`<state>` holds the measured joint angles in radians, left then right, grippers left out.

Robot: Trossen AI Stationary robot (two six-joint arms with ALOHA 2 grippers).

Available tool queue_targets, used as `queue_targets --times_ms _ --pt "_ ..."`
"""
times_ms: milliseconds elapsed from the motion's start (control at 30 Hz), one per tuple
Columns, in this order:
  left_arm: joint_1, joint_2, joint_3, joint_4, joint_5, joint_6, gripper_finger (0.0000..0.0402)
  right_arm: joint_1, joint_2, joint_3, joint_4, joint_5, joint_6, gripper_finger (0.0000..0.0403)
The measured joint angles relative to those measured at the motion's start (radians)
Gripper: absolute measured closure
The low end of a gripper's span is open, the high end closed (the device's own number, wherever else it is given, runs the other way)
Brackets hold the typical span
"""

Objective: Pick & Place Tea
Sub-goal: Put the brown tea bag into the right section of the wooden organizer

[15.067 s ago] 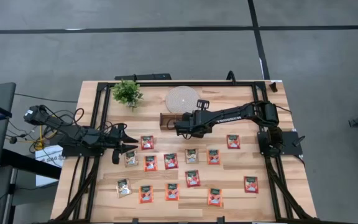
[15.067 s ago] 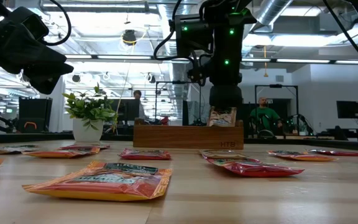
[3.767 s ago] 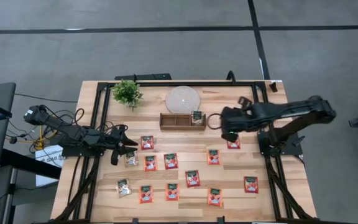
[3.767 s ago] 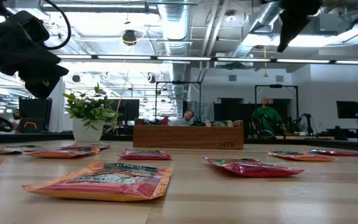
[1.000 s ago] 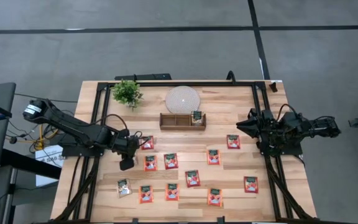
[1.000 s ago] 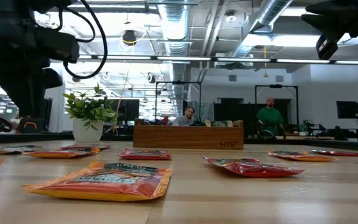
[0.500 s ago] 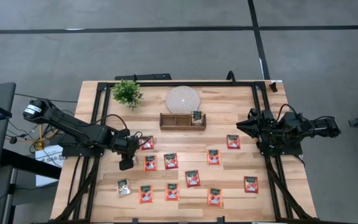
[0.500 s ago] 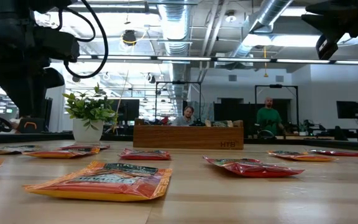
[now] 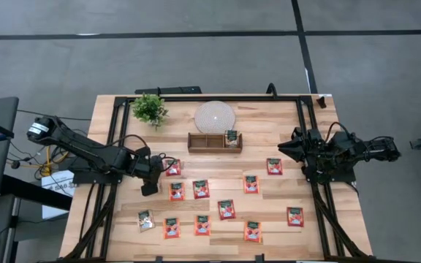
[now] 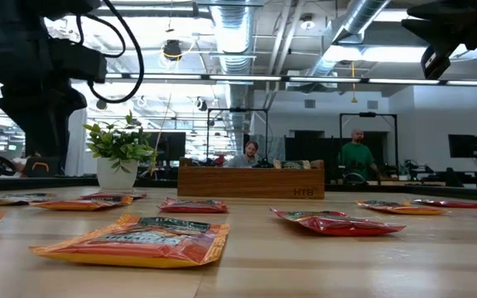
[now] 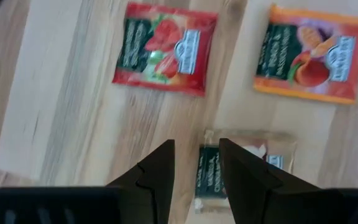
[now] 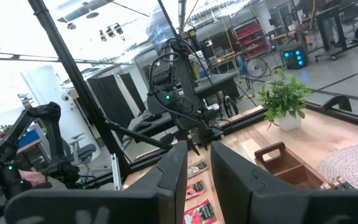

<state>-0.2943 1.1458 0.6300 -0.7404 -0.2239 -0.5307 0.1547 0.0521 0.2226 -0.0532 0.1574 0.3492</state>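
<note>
I should keep lowering my left gripper, because the pale beige sachet's dark green end [image 11: 209, 170] is between my open fingers, clear of neighbours. My left gripper should go down until it closes on that end's edge [image 11: 200, 163].
Several small tea sachets lie flat on the wooden table [image 9: 283, 193], most of them red-orange [image 9: 201, 189]; a pale one lies near the front left [image 9: 145, 220]. One sachet [image 9: 231, 136] stands in the right compartment of the wooden tray [image 9: 205, 142]. My left gripper [image 11: 196, 163] hangs open, pointing steeply down over a pale beige sachet with a dark green label [image 11: 248, 157]; its fingers partly hide the sachet. A red sachet [image 11: 165, 46] and an orange one [image 11: 312, 53] lie beyond it. My right gripper [image 12: 197, 167] waits at the table's right edge [image 9: 289, 150], raised, its fingers a little apart with nothing between them.
A round white disc [image 9: 215, 115] and a small potted plant [image 9: 150, 108] stand at the far edge behind the tray. A black frame [image 9: 218, 97] runs along the far edge and both sides. Bare wood shows between the sachet rows and the tray.
My left gripper has tipped a little at the wrist above the beige sachet and has stayed open. My right arm has folded back and moved to the table's right edge, and the sachet in the tray has stayed there.
</note>
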Motion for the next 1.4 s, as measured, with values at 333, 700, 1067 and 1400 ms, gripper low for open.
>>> queue_targets --times_ms 333,700,1067,1400 --pt "0.000 0.000 -0.058 -0.001 0.062 -0.112 0.0284 0.000 0.000 0.000 0.000 0.000 0.000 0.0337" --pt "0.001 0.000 -0.058 0.005 0.041 -0.113 0.0284 0.000 0.000 0.000 0.000 0.000 0.000 0.0337" --pt "0.001 0.048 -0.059 0.017 0.057 -0.108 0.0284 0.000 0.000 0.000 0.000 0.001 -0.001 0.0337" --pt "0.000 0.241 -0.053 0.052 0.069 -0.083 0.0284 0.000 0.000 0.000 0.000 0.001 0.000 0.0337"
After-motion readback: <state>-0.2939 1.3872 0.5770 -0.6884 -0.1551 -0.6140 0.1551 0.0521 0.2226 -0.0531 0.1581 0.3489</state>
